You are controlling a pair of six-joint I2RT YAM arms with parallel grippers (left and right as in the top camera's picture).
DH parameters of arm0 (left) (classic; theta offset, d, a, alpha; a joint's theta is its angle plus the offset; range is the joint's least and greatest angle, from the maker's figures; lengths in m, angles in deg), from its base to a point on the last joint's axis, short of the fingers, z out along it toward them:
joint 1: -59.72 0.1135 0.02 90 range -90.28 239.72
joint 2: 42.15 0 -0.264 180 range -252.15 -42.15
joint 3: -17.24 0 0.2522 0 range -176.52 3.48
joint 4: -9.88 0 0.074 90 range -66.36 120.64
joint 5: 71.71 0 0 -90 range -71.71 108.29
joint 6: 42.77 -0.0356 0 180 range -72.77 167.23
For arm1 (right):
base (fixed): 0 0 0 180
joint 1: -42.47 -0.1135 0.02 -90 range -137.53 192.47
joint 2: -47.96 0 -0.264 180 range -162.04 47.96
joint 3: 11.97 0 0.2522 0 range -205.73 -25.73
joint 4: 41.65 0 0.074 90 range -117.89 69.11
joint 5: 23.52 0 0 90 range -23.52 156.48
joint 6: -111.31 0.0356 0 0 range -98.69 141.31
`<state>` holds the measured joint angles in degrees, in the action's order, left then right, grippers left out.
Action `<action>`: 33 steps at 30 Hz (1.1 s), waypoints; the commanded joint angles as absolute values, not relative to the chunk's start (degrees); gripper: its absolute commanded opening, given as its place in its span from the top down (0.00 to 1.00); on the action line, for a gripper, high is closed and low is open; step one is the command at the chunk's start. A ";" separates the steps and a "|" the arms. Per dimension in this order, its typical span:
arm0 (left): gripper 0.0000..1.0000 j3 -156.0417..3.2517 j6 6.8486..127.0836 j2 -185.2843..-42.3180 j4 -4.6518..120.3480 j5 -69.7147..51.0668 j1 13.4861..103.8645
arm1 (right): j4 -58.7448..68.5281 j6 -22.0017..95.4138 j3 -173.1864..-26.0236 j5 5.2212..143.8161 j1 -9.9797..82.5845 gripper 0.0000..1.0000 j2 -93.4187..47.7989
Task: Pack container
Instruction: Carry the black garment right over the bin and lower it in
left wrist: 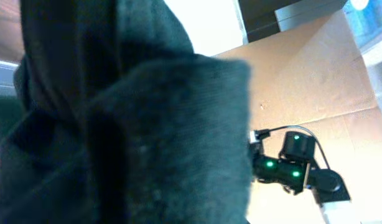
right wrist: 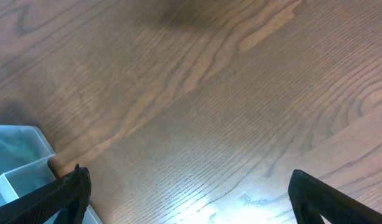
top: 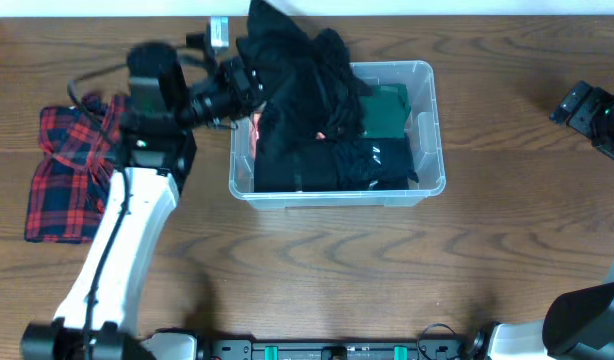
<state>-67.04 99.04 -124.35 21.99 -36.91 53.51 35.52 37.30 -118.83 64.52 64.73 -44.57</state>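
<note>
I should use my left gripper to lift the black garment across toward the green item [top: 387,110] before I lower the garment inside, because it hangs bunched over the container's back rim [top: 312,58].
The container [top: 427,130] is a clear plastic bin at the middle of the table. Folded dark clothes [top: 372,160] and a green item [top: 387,110] lie inside it. My left gripper [top: 245,82] is shut on a black garment [top: 297,70] that hangs bunched over the bin's back left part. In the left wrist view this black garment [left wrist: 116,124] fills the left half and hides the jaws. My right gripper [top: 572,105] is far off at the table's right edge, open and empty. Its fingers [right wrist: 66,196] stand wide apart over bare wood, with the container's corner [right wrist: 20,162] at the lower left.
A red and navy plaid shirt [top: 67,170] lies crumpled on the table left of the bin, partly under my left arm. The right arm [left wrist: 290,165], with green lights, shows in the left wrist view.
</note>
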 commanded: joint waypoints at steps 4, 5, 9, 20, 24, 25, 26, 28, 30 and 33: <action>0.94 -83.87 85.23 -121.24 45.42 -19.82 51.30 | 35.59 38.00 -118.72 64.34 64.95 0.01 -44.74; 0.94 -85.62 83.81 -121.33 49.03 -16.43 50.73 | 35.57 38.02 -118.72 64.34 64.95 0.01 -44.74; 0.94 -88.46 80.83 -121.68 55.56 -10.94 48.26 | 35.59 38.02 -118.72 64.34 64.95 0.01 -44.74; 0.94 -88.68 82.58 -128.04 51.52 -10.61 38.75 | 35.59 38.02 -118.72 64.34 64.95 0.01 -44.74; 0.94 -89.66 83.57 -129.09 50.03 -10.57 35.87 | 35.59 38.00 -118.72 64.34 64.95 0.01 -44.74; 0.94 -90.03 83.76 -129.11 50.06 -10.55 35.45 | 35.59 38.02 -118.72 64.34 64.95 0.01 -44.74; 0.94 -90.56 84.27 -129.11 50.08 -10.57 35.08 | 35.59 38.02 -118.72 64.34 64.95 0.01 -44.74; 0.94 -91.87 85.42 -129.11 50.06 -10.59 34.53 | 35.57 38.02 -118.72 64.34 64.95 0.01 -44.74; 0.94 -93.77 86.10 -129.11 49.71 -10.68 33.77 | 35.57 38.02 -118.72 64.34 64.95 0.01 -44.74; 0.94 -96.50 87.02 -129.11 49.12 -10.79 32.37 | 35.57 38.00 -118.72 64.34 64.95 0.01 -44.74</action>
<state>-90.36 85.93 -130.77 51.65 -9.98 33.51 35.52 37.30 -118.83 64.54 64.73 -44.57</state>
